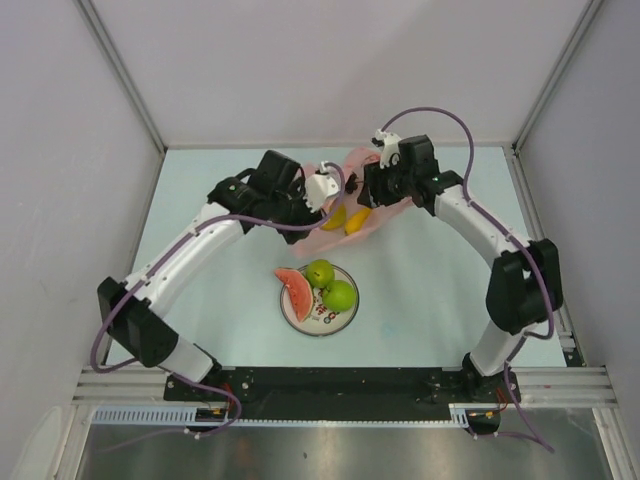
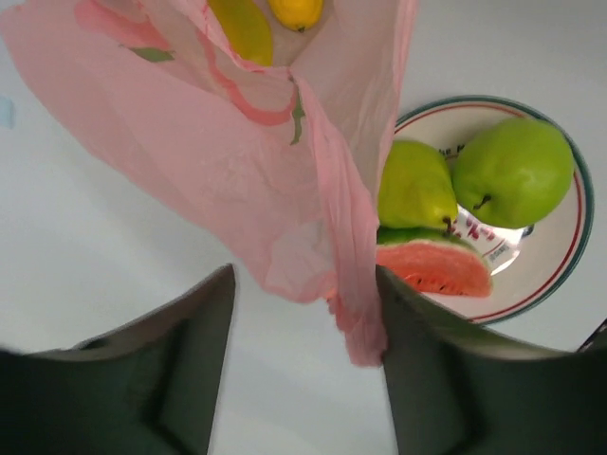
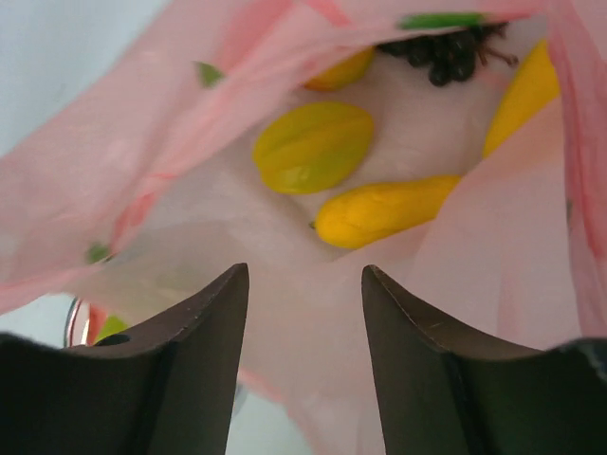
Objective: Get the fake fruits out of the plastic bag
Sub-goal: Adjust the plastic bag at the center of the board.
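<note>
My left gripper should take hold of the pink bag's strip [image 2: 343, 223] by its end [image 2: 360, 332], because the strip hangs loose between the gripper's open fingers, and pull the bag's opening tight for my right gripper.
The pink plastic bag [image 1: 352, 205] lies at the table's far middle between both grippers, with yellow fruits [image 1: 358, 220] showing through it. My left gripper [image 1: 325, 190] is open; in its wrist view [image 2: 303, 275] a strip of the bag [image 2: 237, 161] hangs between the jaws against the right finger [image 2: 427, 379]. My right gripper [image 1: 380, 188] is open at the bag's mouth [image 3: 304, 268]. Inside lie a yellow-green fruit [image 3: 313, 147], a banana [image 3: 384, 209], another yellow piece [image 3: 520, 95] and a dark grape bunch [image 3: 441, 52]. A watermelon slice [image 1: 293, 290] and two green fruits [image 1: 340, 295] sit on the plate.
The round white plate [image 1: 322, 325] with a red rim stands in front of the bag, near the table's middle; it shows in the left wrist view [image 2: 569, 256]. Grey walls close the table on the left, right and back.
</note>
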You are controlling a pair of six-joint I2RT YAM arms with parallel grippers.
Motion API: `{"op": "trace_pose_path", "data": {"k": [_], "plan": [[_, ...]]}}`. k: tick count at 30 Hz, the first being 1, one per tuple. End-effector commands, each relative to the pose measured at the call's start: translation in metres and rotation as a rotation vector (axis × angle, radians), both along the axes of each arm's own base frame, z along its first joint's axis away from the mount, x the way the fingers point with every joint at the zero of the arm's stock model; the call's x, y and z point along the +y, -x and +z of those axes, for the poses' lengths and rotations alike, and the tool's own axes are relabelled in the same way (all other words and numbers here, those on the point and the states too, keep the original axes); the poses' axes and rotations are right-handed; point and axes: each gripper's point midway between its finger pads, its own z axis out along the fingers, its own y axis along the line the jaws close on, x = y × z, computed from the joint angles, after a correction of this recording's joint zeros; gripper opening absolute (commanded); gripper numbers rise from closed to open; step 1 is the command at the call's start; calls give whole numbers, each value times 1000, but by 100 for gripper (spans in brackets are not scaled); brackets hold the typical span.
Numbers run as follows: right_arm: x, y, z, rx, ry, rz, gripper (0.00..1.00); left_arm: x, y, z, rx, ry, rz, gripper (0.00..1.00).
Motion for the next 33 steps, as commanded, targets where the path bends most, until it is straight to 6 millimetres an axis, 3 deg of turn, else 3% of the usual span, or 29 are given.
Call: {"op": "trace_pose_path", "data": {"k": [1, 2, 5, 6, 7, 8, 9, 10, 11, 13, 15, 16, 17, 20, 22, 24, 25, 28, 30, 31, 33], "plan": [[8, -35, 4, -49, -9, -114, 47, 1, -40, -1, -28, 78, 116, 25], [7, -41, 3, -69, 3, -131, 47, 2, -45, 1, -18, 116, 149, 0], [7, -53, -21, -42, 28, -204, 45, 7, -50, 11, 80, 312, 292, 0], [4, -57, -29, -38, 44, -224, 45, 8, -42, 2, 139, 360, 339, 0], [-4, -62, -44, -42, 99, -260, 44, 9, -50, 11, 84, 419, 351, 0], [-8, -65, -50, -61, 133, -274, 44, 12, -42, 34, 18, 478, 343, 0], [-16, -65, -61, -73, 190, -289, 44, 13, -35, 25, 23, 510, 359, 0], [-37, -70, -65, -123, 298, -336, 43, 11, -32, 36, -4, 565, 351, 0], [-53, -71, -61, -137, 324, -382, 41, 7, -33, 60, -82, 645, 313, 0], [-82, -65, -67, -130, 399, -406, 39, 1, -13, 80, -128, 724, 222, 0], [-115, -66, -56, -157, 432, -457, 39, 0, -12, 92, -182, 767, 186, 0], [-125, -64, -57, -166, 447, -465, 39, -2, -12, 94, -182, 776, 172, 0], [-131, -64, -42, -205, 452, -453, 39, -3, -12, 97, -166, 796, 176, 0], [-117, -62, -27, -259, 441, -343, 40, 1, -12, 104, -91, 875, 181, 0], [-80, -56, -17, -307, 392, -229, 41, 5, -17, 102, -91, 889, 183, 0], [-56, -55, -11, -352, 374, -173, 41, 7, -20, 92, -56, 891, 195, 0], [-29, -50, -5, -388, 352, -124, 41, 8, -25, 84, -27, 897, 211, 0], [10, -50, -11, -413, 353, -44, 41, 12, -29, 80, 7, 935, 230, 0], [20, -57, -11, -430, 367, -32, 41, 11, -29, 80, -3, 925, 212, 0], [22, -64, -29, -404, 393, -27, 41, 12, -29, 79, -4, 918, 212, 0], [21, -79, -30, -414, 417, -41, 41, 12, -29, 81, -14, 907, 206, 0]]}}
